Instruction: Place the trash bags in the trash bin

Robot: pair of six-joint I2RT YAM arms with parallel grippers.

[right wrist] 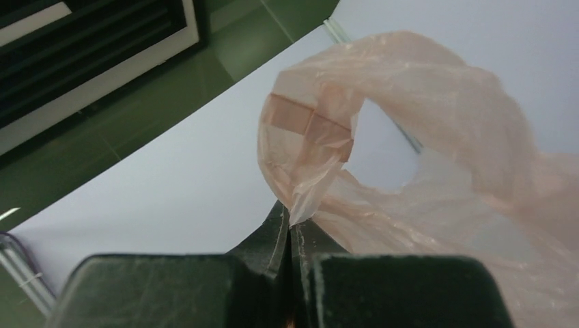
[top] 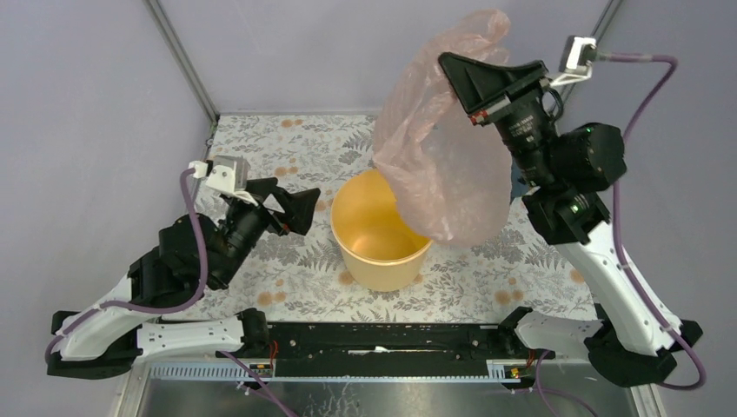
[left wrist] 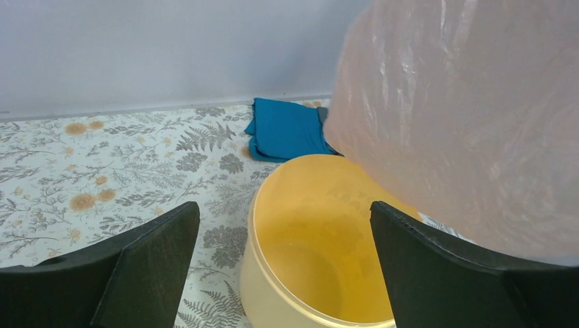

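Note:
The trash bag's lower end (top: 462, 231) is hanging past the trash bin's rim, so next my right gripper swings the trash bag over the trash bin's opening (top: 372, 224), down to my left gripper.
The pale-pink trash bag (top: 443, 148) hangs high in the air, its lower end above the right rim of the yellow-orange trash bin (top: 380, 233). My right gripper (top: 452, 68) is shut on the bag's top edge; in the right wrist view the film (right wrist: 423, 157) is pinched between the closed fingers at my gripper's tip (right wrist: 291, 222). My left gripper (top: 295, 208) is open and empty, just left of the bin. In the left wrist view the gripper (left wrist: 283, 229) frames the bin (left wrist: 321, 232), with the bag (left wrist: 471, 116) at upper right.
A blue cloth (left wrist: 283, 130) lies on the fern-patterned table cover (left wrist: 102, 157) to the right of the bin, near the right wall. The arms' base rail (top: 382, 343) runs along the near edge.

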